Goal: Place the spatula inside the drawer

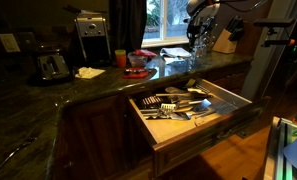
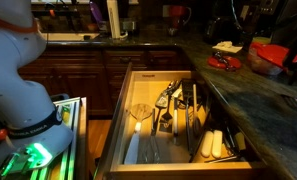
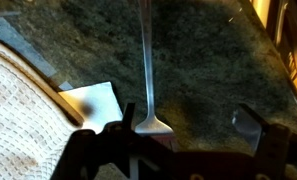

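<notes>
The spatula's long thin handle widens into a broader head, so the spatula will tip and hang head down when the robot's gripper lifts it by its handle.
In the wrist view the spatula lies on the dark granite counter, with its pale flat head towards me and its thin handle running away up the picture. My gripper is open just above the counter. Its left finger is beside the spatula's head and its right finger stands well to the right. Nothing is held. In an exterior view my gripper hangs over the far counter by the window. The drawer stands pulled open below the counter; it also shows in the other exterior view. It holds several utensils.
A white waffle cloth and a white card lie left of the spatula. On the counter stand a coffee machine, a toaster, a red bowl and a knife block.
</notes>
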`<action>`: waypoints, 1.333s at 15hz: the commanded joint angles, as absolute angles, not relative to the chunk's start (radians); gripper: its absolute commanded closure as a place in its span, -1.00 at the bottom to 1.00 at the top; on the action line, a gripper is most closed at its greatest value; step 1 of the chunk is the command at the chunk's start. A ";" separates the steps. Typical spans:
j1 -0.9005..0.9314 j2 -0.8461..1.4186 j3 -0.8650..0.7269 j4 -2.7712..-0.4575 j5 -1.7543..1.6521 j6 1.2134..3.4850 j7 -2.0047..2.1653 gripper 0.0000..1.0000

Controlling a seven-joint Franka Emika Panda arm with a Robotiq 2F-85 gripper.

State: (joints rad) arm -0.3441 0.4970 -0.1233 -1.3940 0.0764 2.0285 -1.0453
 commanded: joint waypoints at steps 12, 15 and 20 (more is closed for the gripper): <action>-0.449 0.724 -0.033 -1.205 0.139 2.061 -1.216 -0.60; -0.458 0.757 -0.022 -1.162 0.144 2.055 -1.232 -0.11; -0.462 0.796 -0.019 -1.115 0.135 2.028 -1.233 0.56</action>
